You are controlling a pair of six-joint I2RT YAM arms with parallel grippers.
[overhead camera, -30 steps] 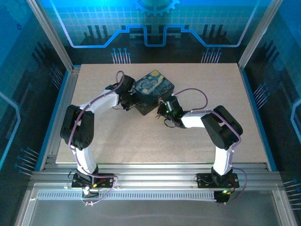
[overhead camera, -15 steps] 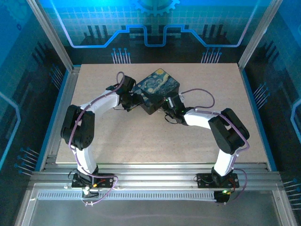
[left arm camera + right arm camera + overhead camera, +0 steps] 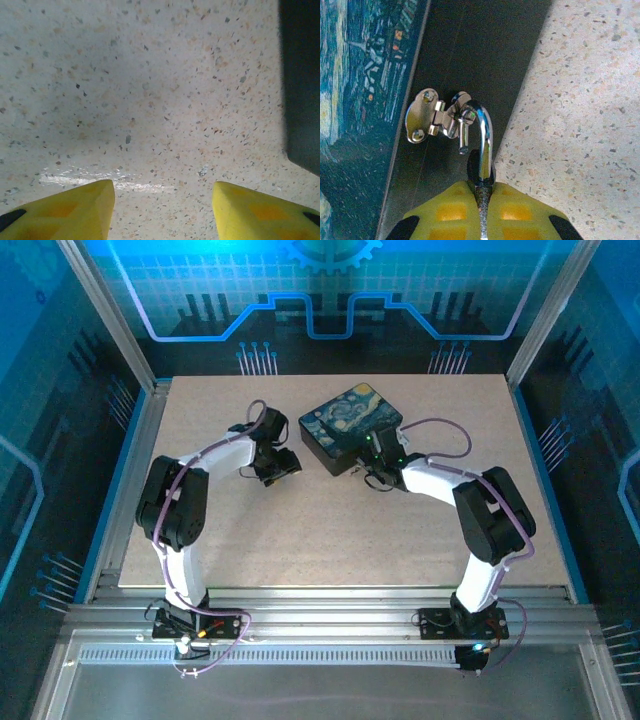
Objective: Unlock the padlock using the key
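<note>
The box [image 3: 349, 422] slants away from my open left gripper, so my right gripper should swing the box back by the padlock [image 3: 485, 137] for my left gripper to steady.
The padlock [image 3: 486, 135] hangs by its silvery shackle from the chrome hasp [image 3: 427, 120] on the dark side of the painted box [image 3: 345, 420]. The shackle's free end is out of the dark body. My right gripper [image 3: 481, 189] is shut on that body, which is pinched between the yellow fingers. In the top view the right gripper [image 3: 372, 462] sits at the box's near-right side. My left gripper [image 3: 285, 465] stands open over bare table, left of the box and apart from it. The key is hidden.
In the left wrist view the yellow fingers [image 3: 75, 210] frame speckled tabletop, with the dark wall of the box [image 3: 302, 80] at the right edge. Metal frame posts and blue panels ring the table [image 3: 250, 540].
The box has slid and turned to the right and back, together with my right gripper on the padlock. It has moved away from the left gripper, which has moved lower, open.
</note>
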